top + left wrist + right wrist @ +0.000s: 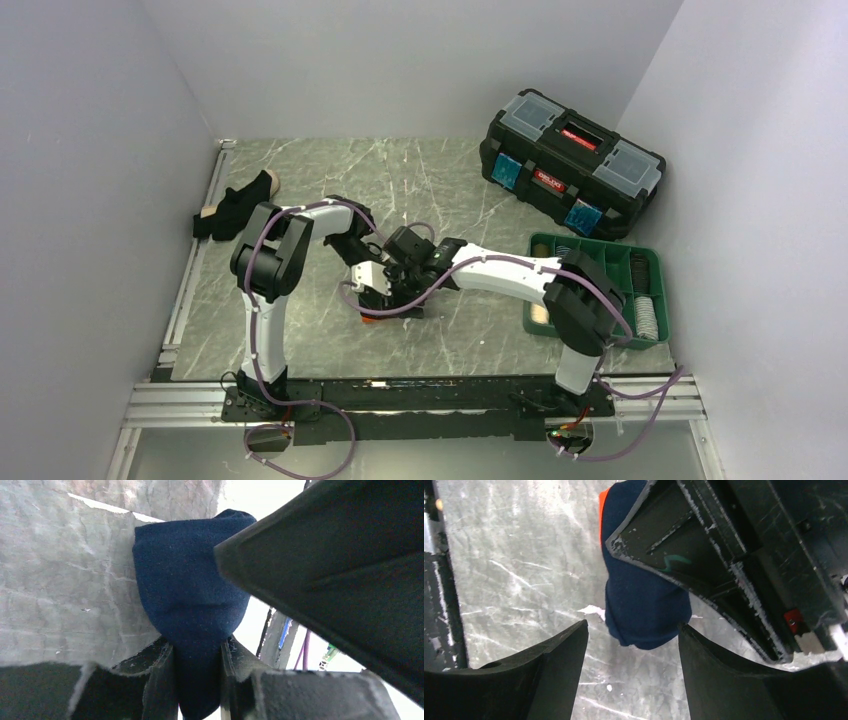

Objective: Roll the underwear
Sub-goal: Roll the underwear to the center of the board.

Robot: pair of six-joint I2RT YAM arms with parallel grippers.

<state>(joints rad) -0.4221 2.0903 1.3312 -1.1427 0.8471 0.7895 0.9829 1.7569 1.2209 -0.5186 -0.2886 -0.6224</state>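
My right gripper should keep moving in until its open fingers straddle the navy cloth (645, 600), then close, because the roll's near end (644, 630) is in line with those fingers.
The dark navy underwear (190, 580) with the orange waistband is bunched into a thick roll at the table's middle. My left gripper (197, 647) is shut on one end of it, with cloth pinched between the fingers. In the right wrist view the roll (644, 605) shows its orange edge, and my right gripper (633, 627) is open, its fingertips either side of the roll's near end without touching. From the top, both grippers (362, 285) (392, 283) meet over the roll (372, 317). The black underwear with the tan band (235, 205) lies at the far left. I can pick out a striped roll in the green tray.
A green compartment tray (540, 243) stands at the right and holds a few small rolled items. A black toolbox (570, 165) sits at the back right. White walls close in three sides. A metal rail (190, 290) runs along the left edge.
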